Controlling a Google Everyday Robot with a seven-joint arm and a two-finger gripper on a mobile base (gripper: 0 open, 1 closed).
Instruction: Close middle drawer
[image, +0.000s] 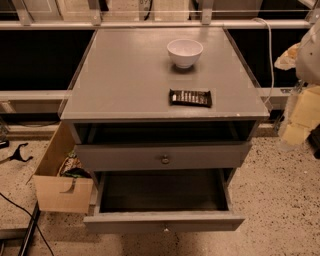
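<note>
My gripper will push one end of the middle drawer, which will slide in evenly because its sides run straight back under the upper drawer.
The grey cabinet fills the centre of the camera view. The middle drawer is pulled far out towards me. Its dark interior looks empty, and its small round knob sits on the flat front. Above it, a taller-fronted grey drawer with a round knob stands out a little, with a dark gap behind it. My gripper shows as a pale, yellowish shape at the right edge. It is to the right of the cabinet and apart from both drawers.
A white bowl and a dark flat packet lie on the cabinet top. A tan wooden box with a cut-out handle stands out at the cabinet's left, with items inside. Black cables cross the speckled floor at left. A rail and a white cable run behind.
</note>
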